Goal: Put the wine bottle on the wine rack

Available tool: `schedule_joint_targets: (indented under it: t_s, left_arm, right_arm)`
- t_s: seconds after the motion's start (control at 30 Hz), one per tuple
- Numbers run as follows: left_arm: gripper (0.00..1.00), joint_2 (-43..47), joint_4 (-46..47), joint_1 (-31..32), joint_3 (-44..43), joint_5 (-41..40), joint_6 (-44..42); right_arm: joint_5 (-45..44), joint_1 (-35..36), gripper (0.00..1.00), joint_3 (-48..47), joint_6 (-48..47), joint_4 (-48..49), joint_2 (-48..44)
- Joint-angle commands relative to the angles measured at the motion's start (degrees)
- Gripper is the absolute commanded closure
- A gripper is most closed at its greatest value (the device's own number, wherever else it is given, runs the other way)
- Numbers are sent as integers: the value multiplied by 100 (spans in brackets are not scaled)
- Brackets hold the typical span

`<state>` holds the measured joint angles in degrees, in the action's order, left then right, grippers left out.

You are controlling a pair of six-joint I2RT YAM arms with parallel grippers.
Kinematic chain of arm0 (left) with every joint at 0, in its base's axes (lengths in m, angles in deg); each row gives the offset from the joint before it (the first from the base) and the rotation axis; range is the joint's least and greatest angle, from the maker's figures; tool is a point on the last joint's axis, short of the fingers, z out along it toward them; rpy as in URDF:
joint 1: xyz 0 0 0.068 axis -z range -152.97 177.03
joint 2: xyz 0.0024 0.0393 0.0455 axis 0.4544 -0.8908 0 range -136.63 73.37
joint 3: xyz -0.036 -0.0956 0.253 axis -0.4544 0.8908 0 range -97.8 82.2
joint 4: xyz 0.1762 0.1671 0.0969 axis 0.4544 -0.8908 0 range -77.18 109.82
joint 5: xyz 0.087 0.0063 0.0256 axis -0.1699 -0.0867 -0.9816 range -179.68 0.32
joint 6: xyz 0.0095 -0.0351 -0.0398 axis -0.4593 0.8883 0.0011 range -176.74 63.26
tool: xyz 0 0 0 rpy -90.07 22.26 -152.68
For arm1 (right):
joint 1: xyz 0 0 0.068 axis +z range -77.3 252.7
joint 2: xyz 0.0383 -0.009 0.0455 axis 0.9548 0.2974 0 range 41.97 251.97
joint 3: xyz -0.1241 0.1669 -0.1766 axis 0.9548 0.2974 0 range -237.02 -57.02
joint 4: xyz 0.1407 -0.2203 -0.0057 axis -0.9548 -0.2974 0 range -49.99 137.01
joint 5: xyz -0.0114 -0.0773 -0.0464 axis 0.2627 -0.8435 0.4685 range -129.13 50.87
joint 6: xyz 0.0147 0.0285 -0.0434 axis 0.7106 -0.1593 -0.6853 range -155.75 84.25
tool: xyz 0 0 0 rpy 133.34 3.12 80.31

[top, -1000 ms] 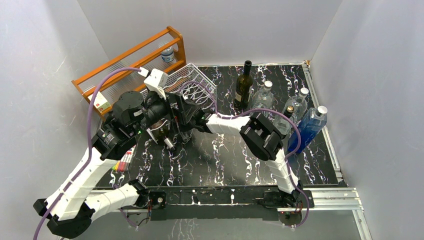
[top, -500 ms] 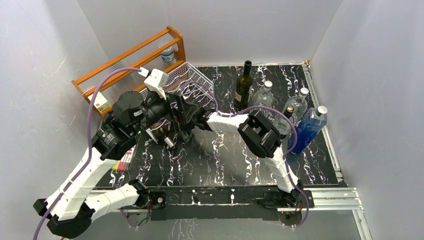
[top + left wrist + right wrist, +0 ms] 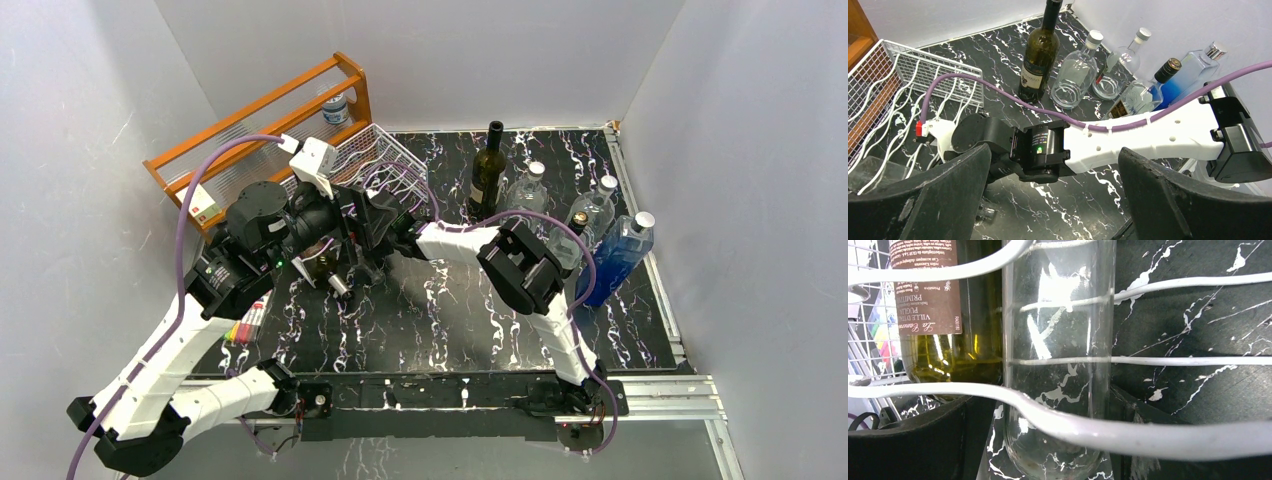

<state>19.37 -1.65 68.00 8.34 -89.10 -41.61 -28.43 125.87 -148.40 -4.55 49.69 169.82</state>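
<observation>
My right gripper needs to move back from the bottle's body and push its opening so that the bottle sits deeper, because the clear glass bottle's neck end sticks out of the wine rack.
The wine rack [image 3: 396, 160] is white wire mesh at the back left, partly under both arms. In the right wrist view a clear glass bottle [image 3: 1058, 330] lies behind the rack's wavy wires [image 3: 1168, 437]. My right gripper [image 3: 1053, 407] is open, a finger on each side of that bottle with narrow gaps. A dark green wine bottle [image 3: 948, 315] with a brown label lies right beside it. My left gripper [image 3: 1053, 170] hangs wide open over the tabletop with nothing between its fingers, facing the right arm's wrist [image 3: 1040, 147].
Another dark wine bottle [image 3: 487, 172] stands at the back. Three clear bottles [image 3: 525, 195] [image 3: 597, 208] and a blue one [image 3: 618, 255] stand to the right. An orange wooden shelf [image 3: 260, 115] leans at the back left. A small colourful packet [image 3: 246, 322] lies at the left.
The right arm has moved down slightly, and the rack's far end has shifted slightly left. The left arm has stayed still.
</observation>
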Motion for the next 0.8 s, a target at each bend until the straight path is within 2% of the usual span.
schedule_joint_targets:
  t_s: [0.0, 0.57, 0.7, 0.77]
  left_arm:
    - [2, 61, 56, -24, -122, -2, -62]
    - [2, 164, 51, -20, -50, -102, -169]
    - [2, 188, 56, -19, -40, -111, -164]
    - [2, 183, 54, -19, -34, -111, -169]
  right_arm:
    - [90, -11, 12, -16, -334, -142, -377]
    - [22, -19, 2, 682, -774, -112, -1227]
    - [-68, -26, 2, 728, -755, -107, -1255]
    - [-77, -47, 7, 690, -689, -126, -1190]
